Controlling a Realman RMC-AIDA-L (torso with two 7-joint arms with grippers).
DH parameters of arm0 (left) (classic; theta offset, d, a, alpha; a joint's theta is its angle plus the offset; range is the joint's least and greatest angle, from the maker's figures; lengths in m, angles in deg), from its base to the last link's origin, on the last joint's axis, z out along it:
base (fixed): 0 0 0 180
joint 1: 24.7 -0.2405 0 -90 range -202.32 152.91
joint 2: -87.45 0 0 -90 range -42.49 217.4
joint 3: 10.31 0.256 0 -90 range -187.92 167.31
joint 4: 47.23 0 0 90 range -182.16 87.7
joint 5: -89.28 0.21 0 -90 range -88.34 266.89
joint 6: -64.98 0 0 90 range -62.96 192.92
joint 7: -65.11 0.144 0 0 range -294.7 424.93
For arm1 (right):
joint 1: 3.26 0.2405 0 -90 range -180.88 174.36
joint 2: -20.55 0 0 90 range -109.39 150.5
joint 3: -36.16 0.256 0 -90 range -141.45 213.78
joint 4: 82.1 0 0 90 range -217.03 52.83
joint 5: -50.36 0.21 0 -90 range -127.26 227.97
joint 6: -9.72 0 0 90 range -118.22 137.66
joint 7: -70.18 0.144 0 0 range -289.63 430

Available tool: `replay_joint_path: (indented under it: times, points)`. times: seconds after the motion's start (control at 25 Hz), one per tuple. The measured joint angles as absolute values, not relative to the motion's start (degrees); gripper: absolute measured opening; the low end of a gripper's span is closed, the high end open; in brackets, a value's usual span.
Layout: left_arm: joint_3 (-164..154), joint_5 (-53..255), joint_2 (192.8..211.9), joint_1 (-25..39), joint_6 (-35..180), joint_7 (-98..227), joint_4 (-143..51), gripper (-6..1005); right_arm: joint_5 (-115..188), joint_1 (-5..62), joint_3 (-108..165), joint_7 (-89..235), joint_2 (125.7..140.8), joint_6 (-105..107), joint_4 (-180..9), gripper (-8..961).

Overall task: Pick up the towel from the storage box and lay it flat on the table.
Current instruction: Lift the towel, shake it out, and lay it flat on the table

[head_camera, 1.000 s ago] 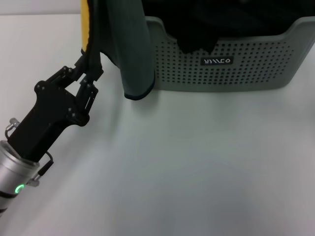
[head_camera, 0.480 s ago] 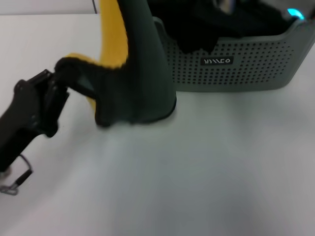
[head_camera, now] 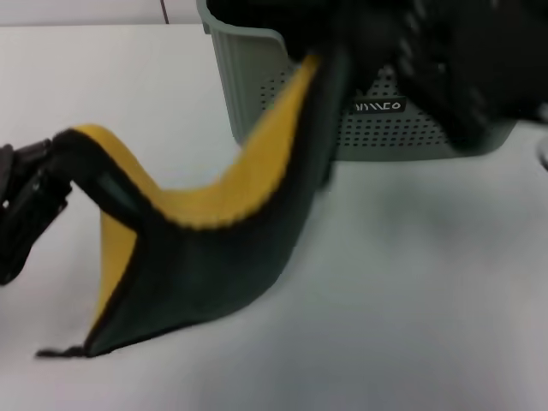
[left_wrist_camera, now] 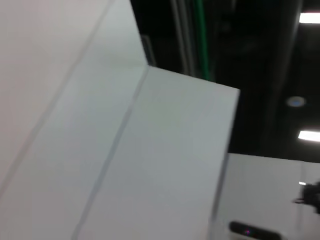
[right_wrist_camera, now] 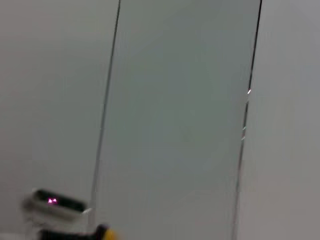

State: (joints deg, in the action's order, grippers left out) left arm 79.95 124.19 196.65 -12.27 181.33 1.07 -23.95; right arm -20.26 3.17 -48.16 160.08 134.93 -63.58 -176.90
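The towel sags crooked [head_camera: 210, 244] between its raised end and the corner in my left gripper. I should bring both ends down low and level, then pull them toward the box [head_camera: 342, 152].
The towel [head_camera: 205, 257] stretches across the head view, yellow face along its upper band and dark green face below. Its lower corner hangs above the white table [head_camera: 402, 300]. My left gripper [head_camera: 38, 184] is at the left edge, high over the table, shut on one towel corner. My right gripper [head_camera: 360, 47], a blurred black shape in front of the storage box [head_camera: 253, 77], holds the towel's other end up. Both wrist views show mostly room walls and ceiling.
The box stands at the back of the table, with its black label [head_camera: 378, 107] facing me and dark contents inside. The right arm [head_camera: 462, 77] covers much of the box's front wall.
The towel has swung out from beside the box and spread leftward and toward me. My left gripper moved left and higher. My right arm has come into view in front of the box.
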Motion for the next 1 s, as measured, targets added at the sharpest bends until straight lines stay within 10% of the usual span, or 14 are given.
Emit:
replay_joint_path:
  times: [0.68,1.0]
  points:
    - [79.58,131.72,194.78,-29.00,181.70,-15.34,4.87,11,-18.30,-7.75,-30.50,171.20,135.96,-104.56,-177.57,7]
    - [70.58,140.96,198.74,-17.86,181.02,-10.40,-19.52,12,-25.18,-2.74,-24.94,168.22,135.78,-105.09,-151.70,8]
